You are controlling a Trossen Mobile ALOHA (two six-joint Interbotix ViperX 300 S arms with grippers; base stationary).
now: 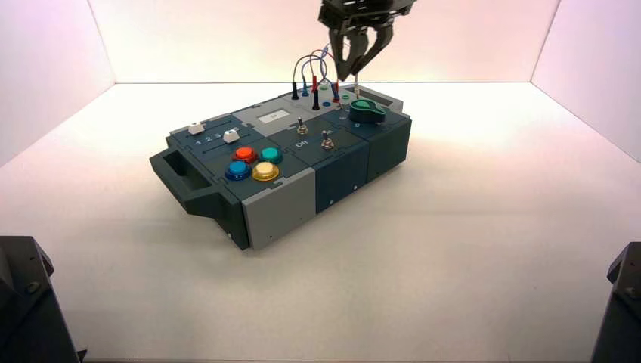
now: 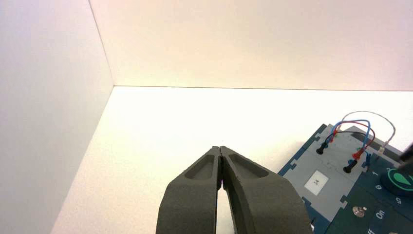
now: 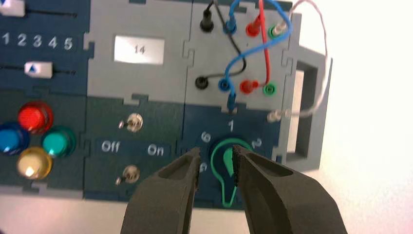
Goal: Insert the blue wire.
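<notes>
I see the blue wire arching high from its seated far plug, so I expect the wire to bend outward into a loop when I push the loose plug in.
The blue wire arches over the grey socket panel at the box's far end. One blue plug sits in the far blue socket. The other blue plug lies loose just beside the near blue socket, which looks empty. My right gripper is open and empty, and hovers above the green knob, short of the loose plug. In the high view it hangs over the wires. My left gripper is shut and empty, held off the box's left side.
Red and black wires are plugged in at both ends. A white wire has one loose end by the box handle. Two toggle switches, round coloured buttons, sliders and a display reading 14 fill the remaining top. White walls enclose the table.
</notes>
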